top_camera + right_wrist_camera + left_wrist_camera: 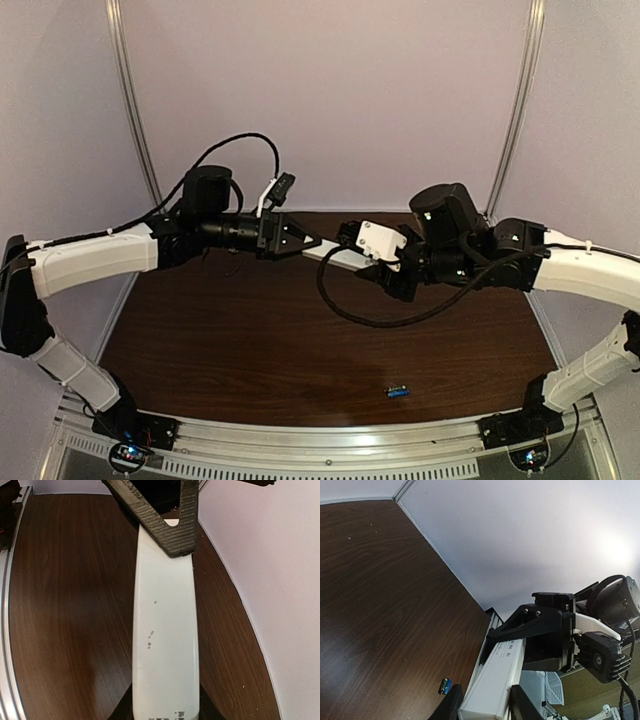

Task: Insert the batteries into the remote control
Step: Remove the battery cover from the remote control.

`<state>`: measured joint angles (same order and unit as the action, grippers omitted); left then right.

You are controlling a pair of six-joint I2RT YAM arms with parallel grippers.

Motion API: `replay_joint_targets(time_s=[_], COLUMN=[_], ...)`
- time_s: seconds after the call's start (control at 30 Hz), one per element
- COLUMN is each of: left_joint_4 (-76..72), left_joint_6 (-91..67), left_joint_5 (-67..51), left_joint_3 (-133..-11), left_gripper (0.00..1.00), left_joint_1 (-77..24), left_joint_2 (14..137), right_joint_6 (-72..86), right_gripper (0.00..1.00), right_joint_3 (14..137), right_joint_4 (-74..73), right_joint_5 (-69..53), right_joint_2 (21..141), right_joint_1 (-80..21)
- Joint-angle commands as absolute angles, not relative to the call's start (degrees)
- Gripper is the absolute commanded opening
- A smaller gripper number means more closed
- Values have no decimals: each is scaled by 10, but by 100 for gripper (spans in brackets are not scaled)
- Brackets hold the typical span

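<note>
My left fingers span the remote control's whole end (487,707), cover and body; they should open, then pull only the cover free.
The remote control (333,255), a slim white bar, hangs in the air above the far middle of the table, held from both ends. My left gripper (312,243) is shut on its left end. In the left wrist view the remote control (495,680) lies between the dark fingers of the left gripper (485,707). My right gripper (352,248) is shut on the other end. The right wrist view shows the remote control (165,620) running away from the right gripper (165,712) to the left gripper's fingers (172,535). Two batteries lie side by side on the table near the front edge.
The brown wooden table (250,340) ends at a metal rail (330,445) along the near side. White walls stand close at the back and sides. A black cable (370,315) loops down from the right arm. A white basket (551,687) shows beyond the table.
</note>
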<state>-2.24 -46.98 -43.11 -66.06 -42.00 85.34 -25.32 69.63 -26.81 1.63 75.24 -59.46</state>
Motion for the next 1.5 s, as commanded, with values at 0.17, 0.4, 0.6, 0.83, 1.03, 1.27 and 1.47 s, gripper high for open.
replay_joint_targets(time_s=[0.17,0.4,0.6,0.83,1.03,1.27,1.47], left_joint_4=[-209,-280,-225,-40,-31,12,23], left_joint_6=[-555,-599,-575,-450,-437,-417,-409], left_joint_5=[-526,-557,-544,-422,-441,-425,-426], left_joint_3=[-583,-563,-571,-634,-649,-664,-667], left_gripper=[13,16,38,46,51,40,31], left_joint_1=[-389,-385,-385,-387,-398,-404,-411], left_joint_2=[838,838,828,792,817,825,831], right_joint_6=[-260,-264,-260,-245,-237,-234,-235], right_gripper=[0,0,0,0,0,0,0], right_joint_3=[665,659,664,672,674,682,681], right_joint_4=[-247,-245,-248,-254,-247,-251,-248], right_joint_5=[35,39,41,40,37,43,51], right_joint_2=[697,692,694,723,739,750,754], right_joint_1=[-597,-597,-597,-597,-597,-597,-596])
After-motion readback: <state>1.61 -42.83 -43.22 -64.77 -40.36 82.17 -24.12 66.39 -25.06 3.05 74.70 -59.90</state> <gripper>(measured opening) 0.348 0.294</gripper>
